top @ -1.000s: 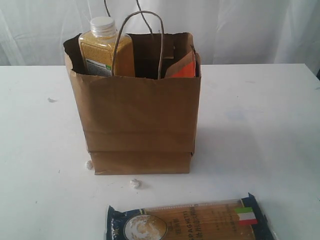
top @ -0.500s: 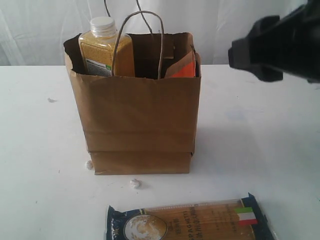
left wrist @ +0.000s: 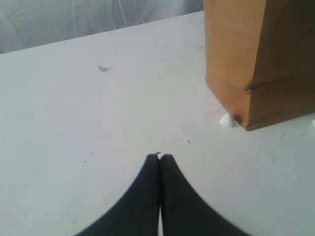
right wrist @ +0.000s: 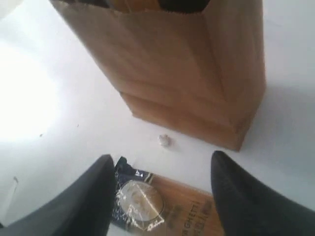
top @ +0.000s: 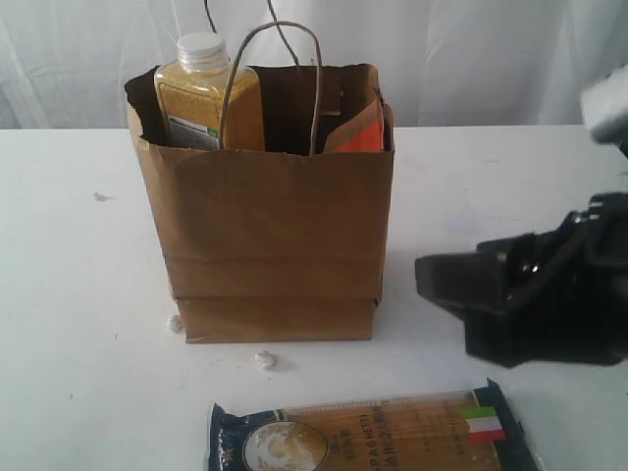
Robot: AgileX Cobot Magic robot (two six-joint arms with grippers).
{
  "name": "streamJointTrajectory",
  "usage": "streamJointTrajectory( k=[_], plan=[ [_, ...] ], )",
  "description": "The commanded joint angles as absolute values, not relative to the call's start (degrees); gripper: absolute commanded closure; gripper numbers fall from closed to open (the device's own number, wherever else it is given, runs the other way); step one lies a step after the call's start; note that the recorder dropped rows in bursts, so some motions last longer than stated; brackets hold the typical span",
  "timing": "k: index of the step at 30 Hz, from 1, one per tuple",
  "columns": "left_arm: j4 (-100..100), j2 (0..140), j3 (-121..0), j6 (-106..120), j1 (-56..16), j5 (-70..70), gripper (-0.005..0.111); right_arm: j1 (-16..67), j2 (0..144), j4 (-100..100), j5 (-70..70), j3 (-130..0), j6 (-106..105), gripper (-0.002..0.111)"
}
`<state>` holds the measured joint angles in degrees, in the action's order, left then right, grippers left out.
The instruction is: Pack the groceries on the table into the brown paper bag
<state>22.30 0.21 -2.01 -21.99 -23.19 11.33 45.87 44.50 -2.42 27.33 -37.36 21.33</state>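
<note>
The white pebble-like bit (top: 265,360) lies clear before the bag, centred ahead of my right gripper's open fingers, so I'll keep lowering until they're on either side of it (right wrist: 165,141).
The brown paper bag (top: 270,235) stands upright on the white table (top: 78,275). Inside it I see the white-capped bottle of yellow grains (top: 201,98) and an orange-labelled pouch (top: 361,130). The blue-ended spaghetti pack (top: 368,437) lies flat at the table's front edge. My right gripper (right wrist: 162,162) hangs open above the pack (right wrist: 157,201), with the bag (right wrist: 187,73) beyond; its black body (top: 530,294) shows at right in the exterior view. My left gripper (left wrist: 160,156) is shut and empty, low over bare table beside the bag's corner (left wrist: 251,64).
Small white pebble-like bits lie by the bag's front left corner (top: 175,322), in front of the bag (top: 264,360) and further left (top: 101,196). White curtains hang behind the table. The bag's twisted handles (top: 275,69) stick up above its rim.
The right arm came in from the upper right and has come lower but is still well above the table, right of the bag and above the spaghetti pack. Bag and pack have not moved.
</note>
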Motion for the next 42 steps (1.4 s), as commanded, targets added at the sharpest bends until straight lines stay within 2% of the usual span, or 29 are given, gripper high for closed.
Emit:
streamJointTrajectory(
  k=[1, 8, 16, 29, 42],
  plan=[
    [22.8, 0.0, -1.8, -22.0, -22.9, 11.1, 0.107, 49.8, 47.8, -1.0, 22.2, -34.4, 19.6, 0.054],
    [22.8, 0.0, -1.8, -22.0, -22.9, 11.1, 0.107, 53.3, 61.7, -0.8, 6.2, -33.2, 19.7, 0.054],
    [22.8, 0.0, -1.8, -22.0, -22.9, 11.1, 0.107, 53.3, 84.3, -0.8, -3.2, -34.8, 19.7, 0.054],
    [22.8, 0.0, -1.8, -22.0, -22.9, 11.1, 0.107, 51.9, 101.1, 0.0, -2.4, -47.8, 17.9, 0.054],
    [22.8, 0.0, -1.8, -22.0, -22.9, 11.1, 0.107, 50.2, 107.0, 0.0, 9.7, -56.2, 16.7, 0.057]
  ],
)
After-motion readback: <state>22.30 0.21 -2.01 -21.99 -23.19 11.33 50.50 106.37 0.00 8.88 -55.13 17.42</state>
